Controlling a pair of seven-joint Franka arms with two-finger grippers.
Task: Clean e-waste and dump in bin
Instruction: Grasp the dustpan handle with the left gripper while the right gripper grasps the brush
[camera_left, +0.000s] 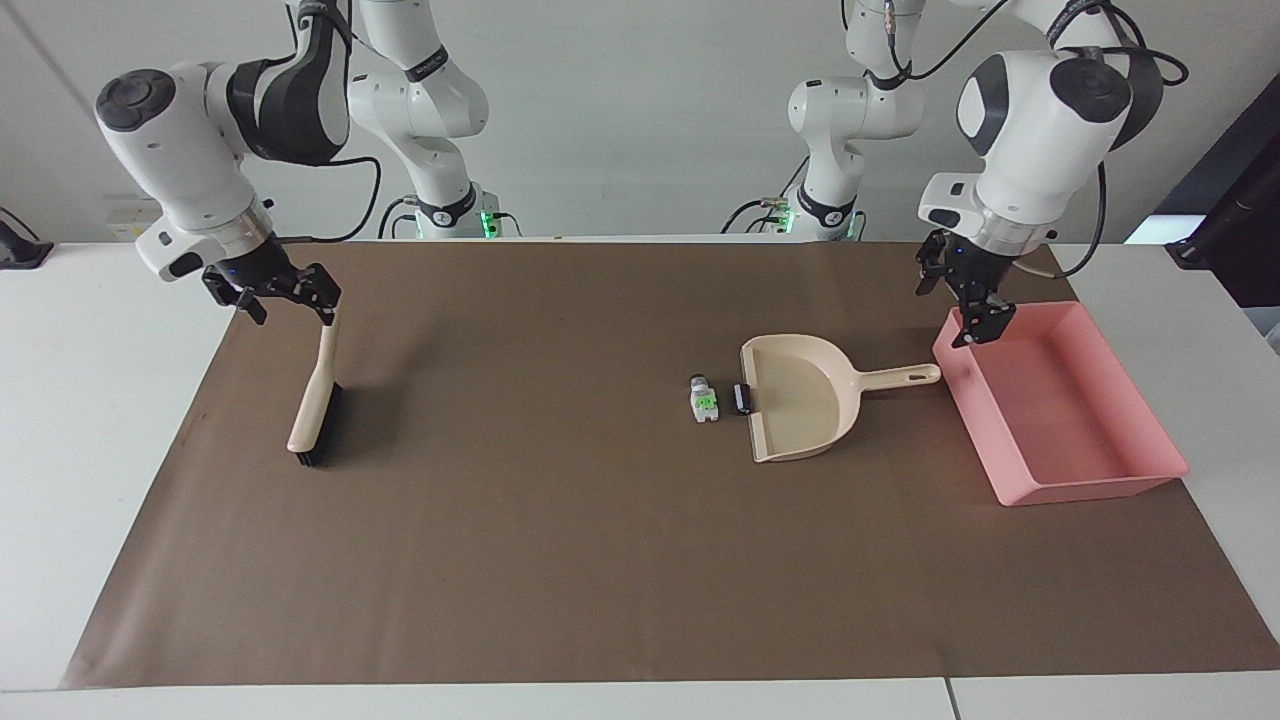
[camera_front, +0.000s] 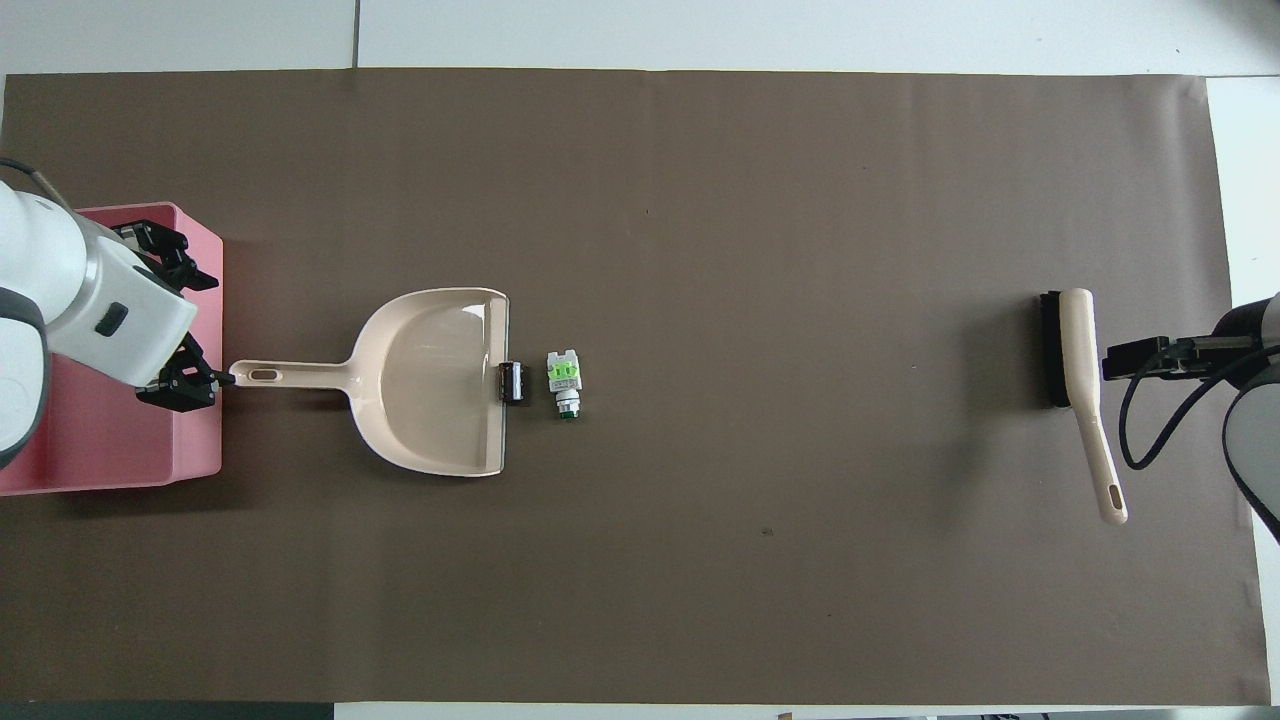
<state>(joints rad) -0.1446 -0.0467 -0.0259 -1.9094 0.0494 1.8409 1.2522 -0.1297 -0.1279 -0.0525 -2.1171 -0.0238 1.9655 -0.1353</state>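
I expect the swept-in e-waste to slide out when I tip the beige dustpan over the bin. This should leave the dustpan empty, because its opening is wide and open.
The e-waste is two bits lying on the brown mat at the dustpan's mouth: a white-grey bit with a green patch and a black block touching the lip. The beige dustpan points its handle at the pink bin. My left gripper is open and empty, over the bin's edge by the handle's tip. My right gripper is open and empty, over the brush's head.
A beige hand brush with black bristles lies on the mat toward the right arm's end. The brown mat covers most of the white table.
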